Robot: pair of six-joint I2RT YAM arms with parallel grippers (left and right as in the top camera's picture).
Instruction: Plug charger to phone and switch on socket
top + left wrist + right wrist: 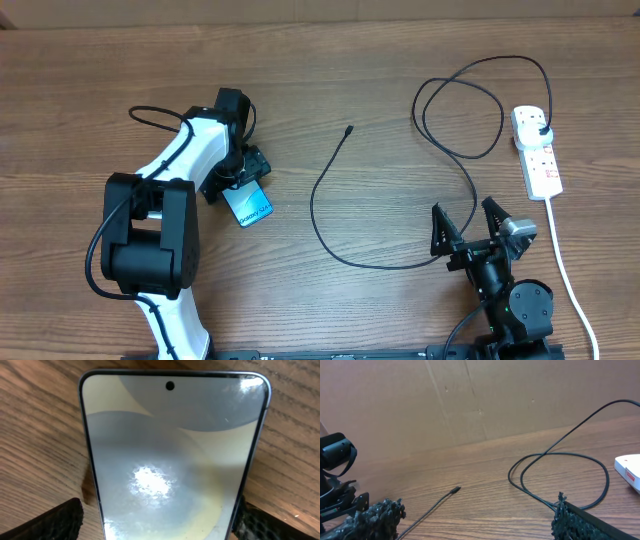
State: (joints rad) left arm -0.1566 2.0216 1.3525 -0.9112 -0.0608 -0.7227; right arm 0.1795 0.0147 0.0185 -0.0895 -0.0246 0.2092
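I should centre my left gripper's fingers and grip both edges of the phone before I lift it, because the fingers sit off-centre across the phone, with one away from its edge.
The phone lies on the wooden table with its blue screen up, and it fills the left wrist view. My left gripper is open and straddles the phone's near end; the right finger is at its edge and the left finger stands a little apart. The black charger cable runs in loops from its plug head, which sits in the white socket strip, to a loose connector tip. My right gripper is open and empty, beside the cable's near bend.
The strip's thick white cord runs down the right side to the table's front edge. A brown cardboard wall stands behind the table. The strip's corner shows at the right of the right wrist view.
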